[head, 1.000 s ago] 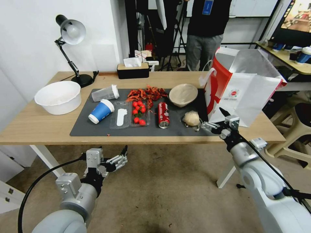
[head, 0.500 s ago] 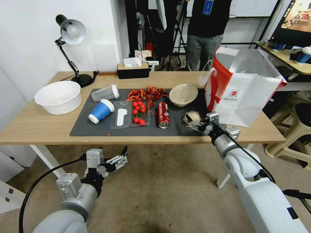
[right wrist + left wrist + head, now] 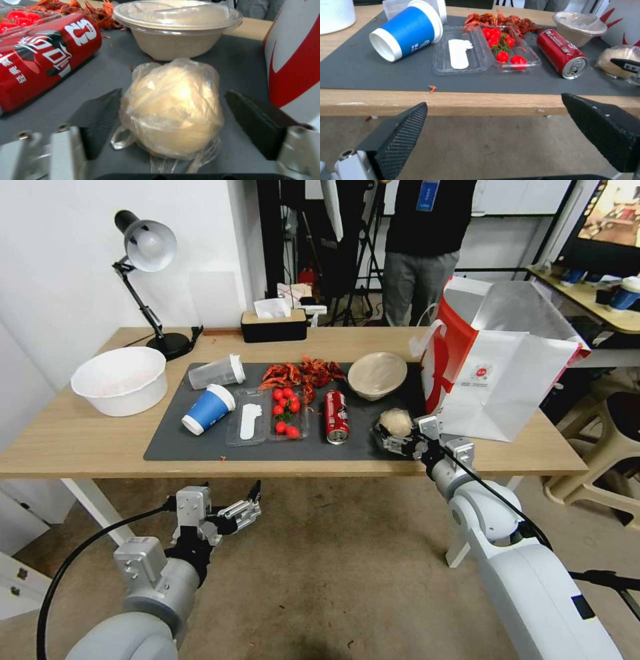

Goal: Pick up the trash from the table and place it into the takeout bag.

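Note:
My gripper will squash the beige plastic-wrapped wad (image 3: pixel 395 421) between its fingers when lifting it, so it bulges out past them, because its film is loose and wrinkled.
My right gripper (image 3: pixel 399 437) is open at the mat's right end, low over the table (image 3: pixel 80 440). Its fingers (image 3: pixel 100 112) straddle the beige plastic-wrapped wad (image 3: pixel 171 110) (image 3: pixel 396 421), with a gap on one side. The red soda can (image 3: pixel 337 416) lies to the wad's left and the beige paper bowl (image 3: pixel 377 375) sits behind it. A blue cup (image 3: pixel 208 409) and a clear cup (image 3: pixel 216 372) lie on their sides at the mat's left. The takeout bag (image 3: pixel 497 360) stands open just right of the wad. My left gripper (image 3: pixel 250 505) hangs open below the table's front edge.
A large white bowl (image 3: pixel 121 380) sits at the table's left, with a clear tray of cherry tomatoes (image 3: pixel 287 413) mid-mat and red crayfish shells (image 3: pixel 303 373) behind it. A desk lamp (image 3: pixel 147 253) and tissue box (image 3: pixel 273 323) stand at the back. A person stands beyond the table.
My right gripper has moved left and down from in front of the bag to the wad, which now sits between its open fingers. The left arm has stayed put.

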Controlling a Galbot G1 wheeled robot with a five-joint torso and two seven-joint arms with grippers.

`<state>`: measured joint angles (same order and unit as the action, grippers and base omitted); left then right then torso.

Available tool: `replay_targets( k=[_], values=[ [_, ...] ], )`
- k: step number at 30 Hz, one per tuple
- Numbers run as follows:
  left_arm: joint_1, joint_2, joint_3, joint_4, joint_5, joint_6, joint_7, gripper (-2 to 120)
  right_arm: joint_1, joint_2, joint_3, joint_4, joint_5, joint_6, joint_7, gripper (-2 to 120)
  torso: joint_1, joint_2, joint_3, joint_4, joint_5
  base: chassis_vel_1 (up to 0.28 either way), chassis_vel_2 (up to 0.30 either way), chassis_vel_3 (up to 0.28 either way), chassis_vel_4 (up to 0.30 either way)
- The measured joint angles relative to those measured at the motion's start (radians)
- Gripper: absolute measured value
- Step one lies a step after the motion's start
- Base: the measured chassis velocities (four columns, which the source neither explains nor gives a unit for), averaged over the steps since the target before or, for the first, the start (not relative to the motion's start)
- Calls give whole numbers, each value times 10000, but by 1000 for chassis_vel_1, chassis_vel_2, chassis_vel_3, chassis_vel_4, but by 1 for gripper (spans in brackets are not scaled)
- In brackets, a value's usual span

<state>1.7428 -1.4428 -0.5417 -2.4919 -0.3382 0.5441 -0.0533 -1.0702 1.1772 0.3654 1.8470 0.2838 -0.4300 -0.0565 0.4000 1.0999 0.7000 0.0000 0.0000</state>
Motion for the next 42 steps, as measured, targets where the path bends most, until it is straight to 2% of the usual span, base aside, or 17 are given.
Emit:
replay_targets(
  k=[3, 4, 8, 9, 13, 14, 17, 21, 29, 35, 38, 41, 42],
  values=[
    [3, -3, 20, 0, 1, -1, -4, 100, -19, -10, 26, 8, 80, -182, 209, 63, 0, 1, 0, 0, 0, 0, 0, 0, 0],
    [3, -3, 20, 0, 1, -1, -4, 100, -19, -10, 26, 8, 80, -182, 209, 63, 0, 1, 0, 0, 0, 0, 0, 0, 0],
    [-14, 21, 20, 6, -4, -5, -14, 100, -8, -89, 45, 5, 257, -331, 241, 44, 0, 1, 0, 0, 0, 0, 0, 0, 0],
    [-14, 21, 20, 6, -4, -5, -14, 100, -8, -89, 45, 5, 257, -331, 241, 44, 0, 1, 0, 0, 0, 0, 0, 0, 0],
    [-19, 9, 35, 11, -6, -20, -31, 100, 26, -102, 36, -2, 371, -373, 239, 26, 0, 1, 0, -1, 0, 0, 0, 0, 0],
    [-19, 9, 35, 11, -6, -20, -31, 100, 26, -102, 36, -2, 371, -373, 239, 26, 0, 1, 0, -1, 0, 0, 0, 0, 0],
    [-10, 30, 12, 9, -9, -49, -45, 100, 29, -100, 10, -2, 421, -377, 239, 13, 0, 1, 0, -1, 0, 0, 0, 0, 0],
    [7, 47, -9, -3, -15, -62, -50, 100, 39, -105, 2, 33, 499, -330, 238, 4, 0, 0, 0, 0, 1, 0, 0, 0, 0],
    [21, 49, -18, -52, -17, -80, -65, 100, 103, -541, 317, 850, 998, 15, -36, 2, 0, 1, 1, 0, 3, 0, 0, 0, 0],
    [68, 62, -103, -71, -22, -93, -81, 100, 761, -1721, 887, 2043, 2556, 385, -298, 2, 0, 1, 0, -2, 0, 0, 0, 0, 0],
    [96, 56, -119, -72, -22, -97, -92, 100, 1245, -2166, 971, 2347, 3171, 407, -84, 2, 0, 3, 0, 0, 0, 0, 0, 0, 0],
    [130, 29, -145, -73, -22, -100, -106, 100, 2282, -2852, 1011, 2582, 4110, 175, 681, 2, 1, 3, 0, 0, 0, 0, 0, 0, 0],
    [130, 29, -145, -73, -22, -100, -106, 100, 2282, -2852, 1011, 2582, 4110, 175, 681, 2, 1, 3, 0, 0, 0, 0, 0, 0, 0]
  ],
)
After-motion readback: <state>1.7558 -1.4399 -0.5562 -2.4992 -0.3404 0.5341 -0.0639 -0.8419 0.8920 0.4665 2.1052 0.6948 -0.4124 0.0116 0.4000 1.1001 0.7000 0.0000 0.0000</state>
